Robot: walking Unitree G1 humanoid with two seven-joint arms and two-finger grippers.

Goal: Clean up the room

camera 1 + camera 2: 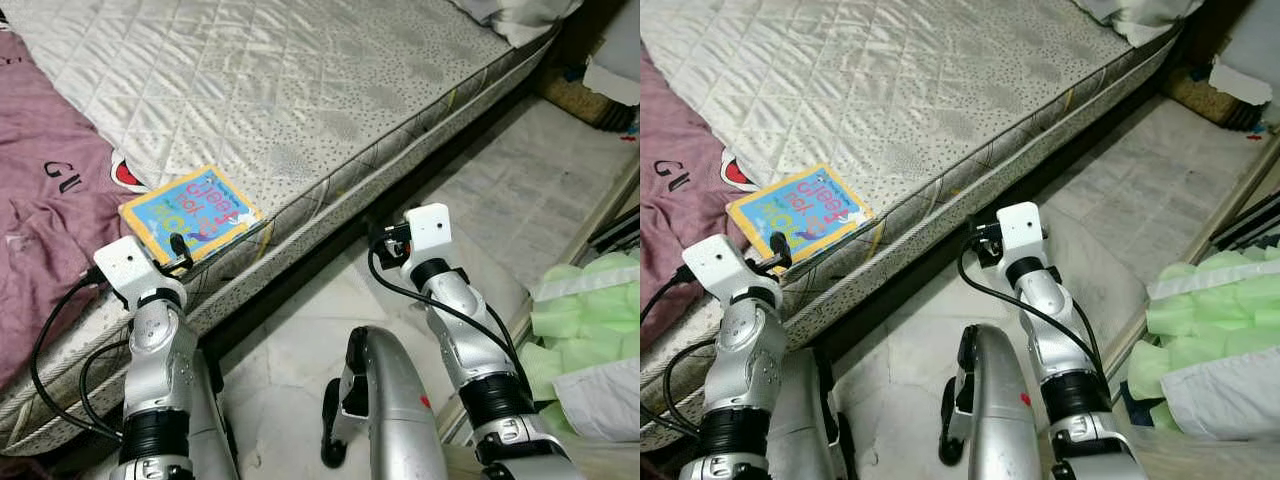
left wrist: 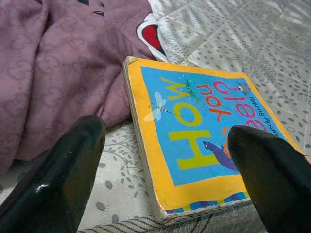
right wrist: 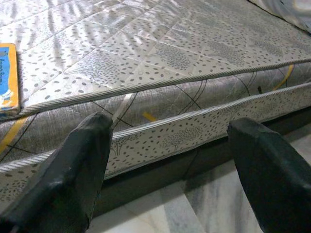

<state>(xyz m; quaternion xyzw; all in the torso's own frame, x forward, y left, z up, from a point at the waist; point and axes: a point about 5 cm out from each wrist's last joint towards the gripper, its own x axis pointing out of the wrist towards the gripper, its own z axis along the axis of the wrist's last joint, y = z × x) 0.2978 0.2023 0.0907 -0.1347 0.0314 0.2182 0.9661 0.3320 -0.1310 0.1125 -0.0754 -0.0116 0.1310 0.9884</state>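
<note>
The board book's patterned spine [image 2: 208, 206] faces my left gripper, so the board book will stay stiff and its far page ends will come apart a little when I carry it.
A board book [image 1: 190, 213], blue with a yellow border and large yellow and pink letters, lies flat on the grey quilted mattress [image 1: 300, 90], close to its near edge. My left gripper [image 2: 165, 133] is open just short of the book's near end; in the left wrist view its black fingers [image 2: 58, 174] flank that end without touching it. A purple cloth [image 1: 50, 200] lies bunched on the mattress against the book's left side. My right gripper [image 3: 170, 125] is open with nothing in it, over the floor at about the height of the mattress top and facing the mattress side.
A pale marble floor [image 1: 300, 350] runs along the bed. A pile of light green foam and white fabric [image 1: 585, 320] sits at the right. A white pillow [image 1: 520, 15] rests at the bed's far corner. My own silver leg [image 1: 385, 400] stands between the arms.
</note>
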